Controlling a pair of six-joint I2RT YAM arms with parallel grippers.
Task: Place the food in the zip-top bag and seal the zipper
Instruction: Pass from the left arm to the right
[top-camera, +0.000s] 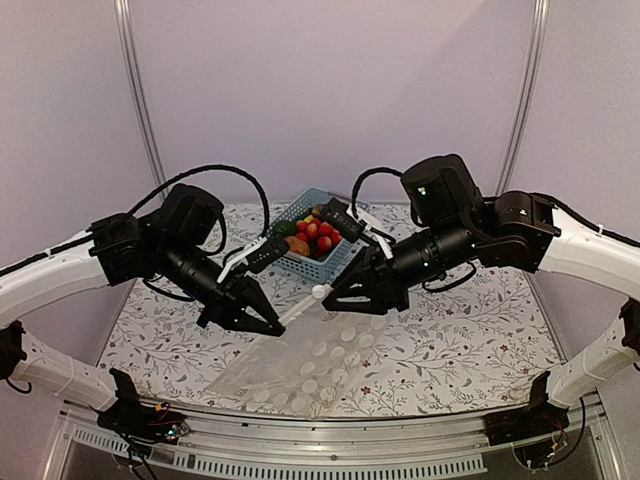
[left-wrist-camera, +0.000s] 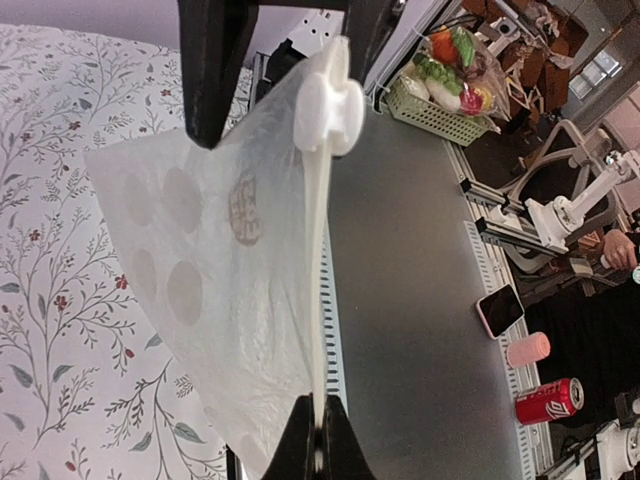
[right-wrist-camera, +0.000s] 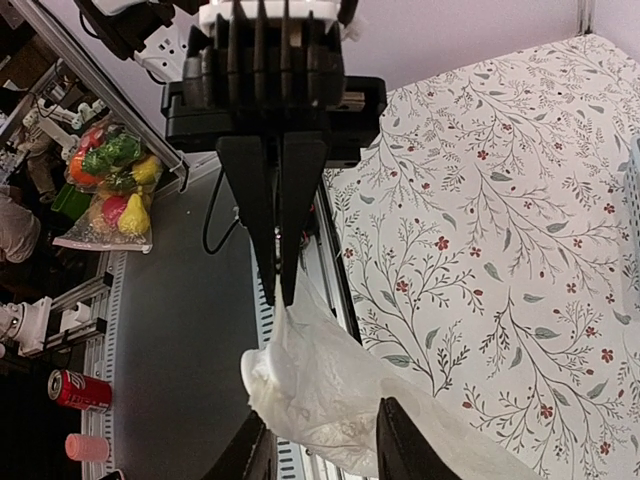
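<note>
I should pinch the bag corner with my right gripper while my left gripper takes the slider (top-camera: 320, 291), since my left gripper holds the zipper (top-camera: 300, 308) short of the slider.
The clear polka-dot zip-top bag (top-camera: 315, 365) lies limp on the table with its mouth edge lifted between the two arms. My left gripper (left-wrist-camera: 320, 445) is shut on the zipper (left-wrist-camera: 322, 280), a thin white strip stretched taut up to a white slider (left-wrist-camera: 330, 95). In the top view the left gripper (top-camera: 277, 327) is left of the bag's raised corner. My right gripper (right-wrist-camera: 322, 410) is open, and the crumpled bag corner (right-wrist-camera: 320, 385) sits between its spread fingers. The food (top-camera: 314, 234), red, green and orange pieces, rests in the light-blue basket (top-camera: 335, 262) behind the grippers.
A floral tablecloth (top-camera: 460, 330) covers the table. A metal rail (top-camera: 330, 440) runs along the near edge. Past that edge, on the grey tabletop, are a green basket of bagged produce (left-wrist-camera: 450, 85), a red can (left-wrist-camera: 545, 402) and another produce bag (right-wrist-camera: 110, 185).
</note>
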